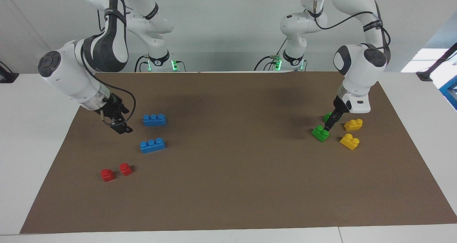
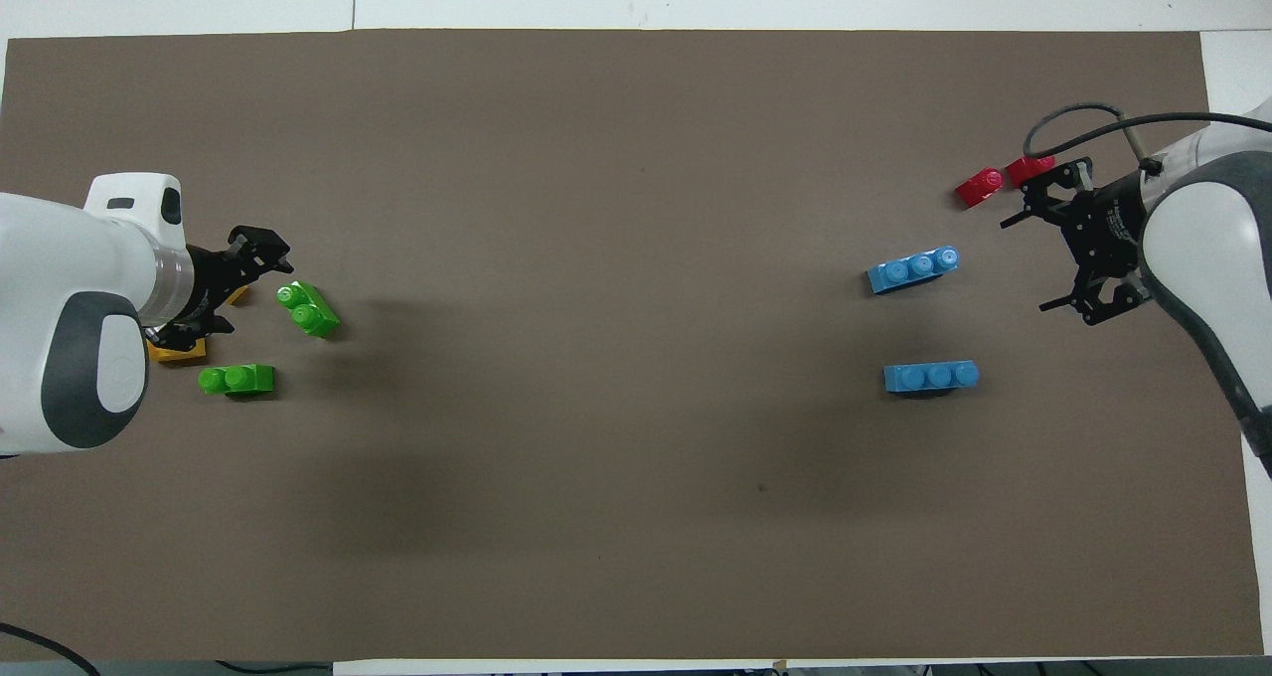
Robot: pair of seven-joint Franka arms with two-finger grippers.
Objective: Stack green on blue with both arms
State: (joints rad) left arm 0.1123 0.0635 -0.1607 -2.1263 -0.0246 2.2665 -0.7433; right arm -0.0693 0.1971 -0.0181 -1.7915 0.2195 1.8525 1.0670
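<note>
I expect the farther green brick (image 2: 308, 308) to leave an end of the blue brick (image 2: 913, 269) showing when I stack it, because the green brick is shorter than the blue one.
Two green bricks lie at the left arm's end of the mat: one (image 1: 320, 133) (image 2: 308, 308) farther from the robots, one (image 1: 327, 117) (image 2: 237, 380) nearer and partly hidden in the facing view. My left gripper (image 1: 330, 123) (image 2: 238, 288) is low between them, open and empty, its tip right beside the farther green brick. Two blue bricks lie at the right arm's end, one nearer (image 1: 154, 119) (image 2: 931, 376) and one farther (image 1: 152, 145) (image 2: 914, 269). My right gripper (image 1: 119, 121) (image 2: 1045, 258) hangs open and empty above the mat beside the blue bricks.
Two yellow bricks (image 1: 353, 124) (image 1: 350, 141) lie beside the green ones, toward the mat's edge, mostly covered by the left hand in the overhead view. Two small red bricks (image 1: 107, 174) (image 1: 125, 169) lie farther out than the blue ones. A brown mat (image 1: 232, 171) covers the table.
</note>
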